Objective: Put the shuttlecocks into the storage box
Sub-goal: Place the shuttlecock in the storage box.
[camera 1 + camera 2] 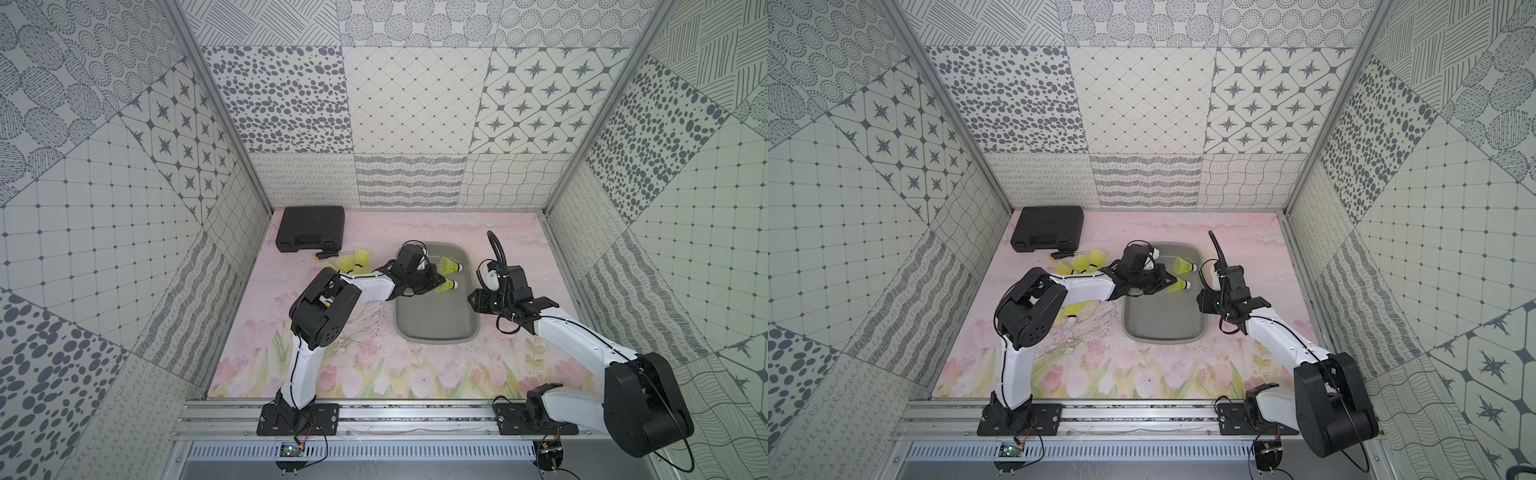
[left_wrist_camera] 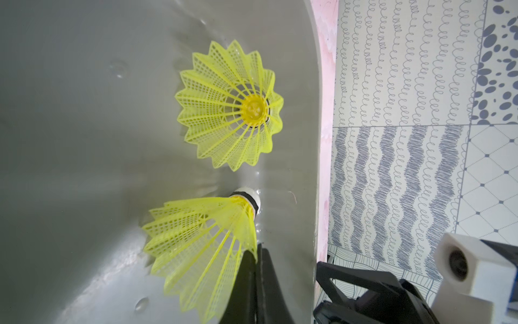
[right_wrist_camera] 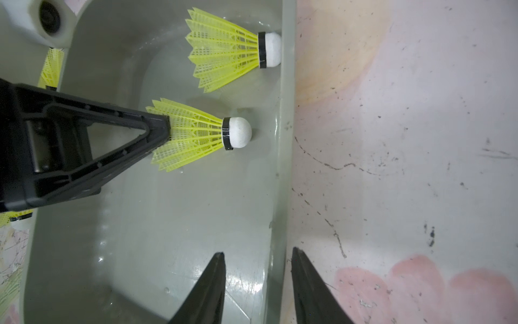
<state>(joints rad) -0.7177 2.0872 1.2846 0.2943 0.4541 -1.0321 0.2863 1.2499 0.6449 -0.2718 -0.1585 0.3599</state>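
The held shuttlecock's cork [image 1: 454, 284] points to the box's side like the second shuttlecock's [image 1: 450, 265]. My left gripper should keep moving it until both lie side by side, then release.
The grey storage box [image 1: 436, 320] [image 1: 1163, 326] lies mid-table. My left gripper [image 1: 436, 283] [image 2: 256, 249] reaches over its far end, shut on the skirt rim of one yellow shuttlecock [image 2: 201, 241] [image 3: 196, 134] that hangs low inside the box. A second shuttlecock [image 1: 451, 266] [image 2: 229, 106] [image 3: 229, 53] lies beside it against the right wall. Several more shuttlecocks [image 1: 1077, 262] sit on the mat left of the box, and one [image 1: 1074, 312] under the left arm. My right gripper [image 3: 257, 252] [image 1: 473, 299] is open, its fingers astride the box's right wall [image 3: 283, 168] without touching it.
A black hard case [image 1: 311, 228] stands at the back left. An orange-and-black screwdriver [image 1: 328, 254] lies in front of it, next to the loose shuttlecocks. The patterned enclosure walls close in on three sides. The floral mat [image 1: 374, 374] runs to the front rail.
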